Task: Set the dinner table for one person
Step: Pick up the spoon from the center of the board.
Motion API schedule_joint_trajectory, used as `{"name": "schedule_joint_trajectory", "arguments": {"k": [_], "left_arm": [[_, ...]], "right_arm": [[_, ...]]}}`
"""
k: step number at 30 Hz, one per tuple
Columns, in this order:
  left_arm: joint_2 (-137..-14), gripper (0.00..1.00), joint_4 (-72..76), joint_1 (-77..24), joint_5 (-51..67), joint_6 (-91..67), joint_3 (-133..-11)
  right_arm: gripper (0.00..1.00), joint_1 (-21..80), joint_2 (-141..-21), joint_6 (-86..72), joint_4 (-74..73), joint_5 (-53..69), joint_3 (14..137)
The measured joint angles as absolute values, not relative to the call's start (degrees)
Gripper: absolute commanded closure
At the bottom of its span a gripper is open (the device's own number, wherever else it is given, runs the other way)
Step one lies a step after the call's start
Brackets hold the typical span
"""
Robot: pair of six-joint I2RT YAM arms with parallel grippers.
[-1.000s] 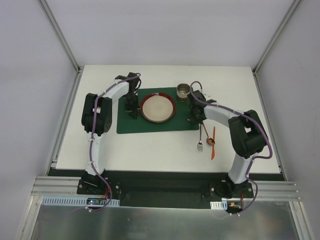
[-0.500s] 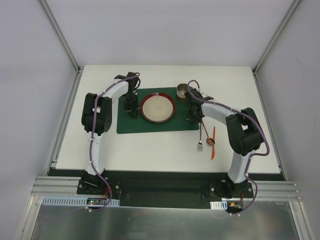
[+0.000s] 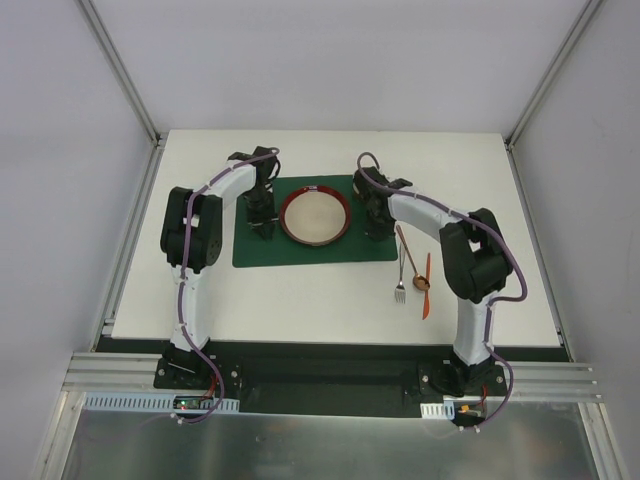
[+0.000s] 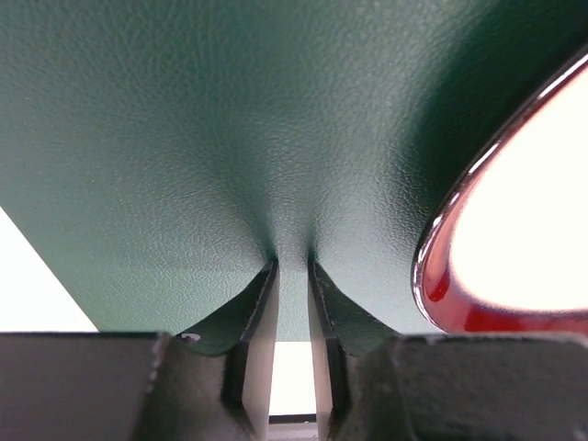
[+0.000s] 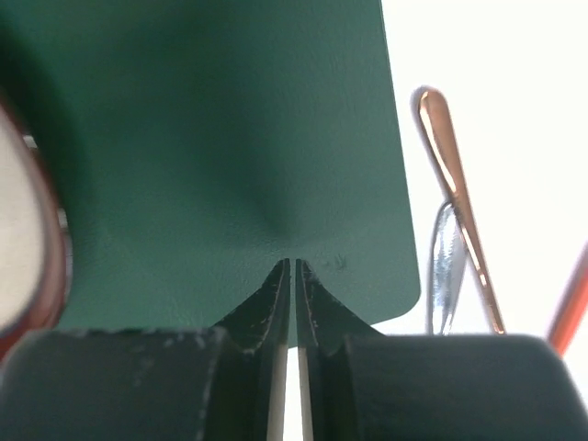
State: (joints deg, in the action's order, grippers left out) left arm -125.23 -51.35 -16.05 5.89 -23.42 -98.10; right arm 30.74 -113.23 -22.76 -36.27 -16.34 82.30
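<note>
The copper spoon lies at a slant across the fork's handle [image 5: 451, 209], so the robot's right gripper should leave the mat and move the spoon's upper end [image 5: 435, 114] out of the way, putting the spoon straight.
The white dinner table [image 3: 300, 305] holds a dark green placemat [image 3: 300, 252]. A red-rimmed plate [image 3: 314, 215] with a cream centre sits on the mat. My left gripper [image 3: 262, 224] is slightly open, tips pressed down on the mat left of the plate. In the left wrist view the gripper [image 4: 292, 266] dimples the mat [image 4: 184, 138] beside the plate rim [image 4: 441, 276]. My right gripper [image 3: 377, 226] is shut, tips over the mat's right part. In the right wrist view the gripper [image 5: 292, 262] hovers just above the mat [image 5: 230, 110] near its corner.
A fork [image 3: 400, 290], a copper spoon [image 3: 412, 268] and an orange utensil [image 3: 427, 290] lie on the table right of the mat. The fork [image 5: 446, 266] and spoon [image 5: 450, 156] show in the right wrist view. Aluminium posts edge the table.
My right gripper has moved left and a little back, over the mat's right part. The metal cup on the mat's back right part is now hidden by the right arm. The left arm has barely moved.
</note>
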Motion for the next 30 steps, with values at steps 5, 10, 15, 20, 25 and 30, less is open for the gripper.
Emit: {"name": "schedule_joint_trajectory", "arguments": {"k": [5,10,15,20,25,30], "left_arm": [[-125.23,0.86,-51.42,-16.03,5.91,-23.42,-98.10],[-125.23,0.84,-51.42,-16.03,5.91,-23.42,-98.10],[-125.23,0.55,-51.33,-16.05,5.96,-23.38,-98.10],[-124.07,0.55,-50.98,-16.58,5.45,-23.49,-97.49],[-120.92,0.60,-50.92,-16.88,5.48,-23.51,-97.21],[-116.81,0.61,-50.85,-16.93,5.76,-23.64,-96.12]], "right_arm": [[0.99,30.48,-113.56,-20.27,-38.48,-17.87,87.05],[1.00,29.45,-113.67,-19.44,-38.96,-18.24,87.88],[0.91,28.60,-113.80,-19.44,-38.85,-18.81,85.54],[0.77,27.90,-113.78,-19.44,-39.33,-20.34,83.68],[0.76,25.63,-113.01,-19.22,-39.24,-21.78,81.41],[0.76,23.51,-110.59,-18.79,-39.29,-23.22,78.35]]}}
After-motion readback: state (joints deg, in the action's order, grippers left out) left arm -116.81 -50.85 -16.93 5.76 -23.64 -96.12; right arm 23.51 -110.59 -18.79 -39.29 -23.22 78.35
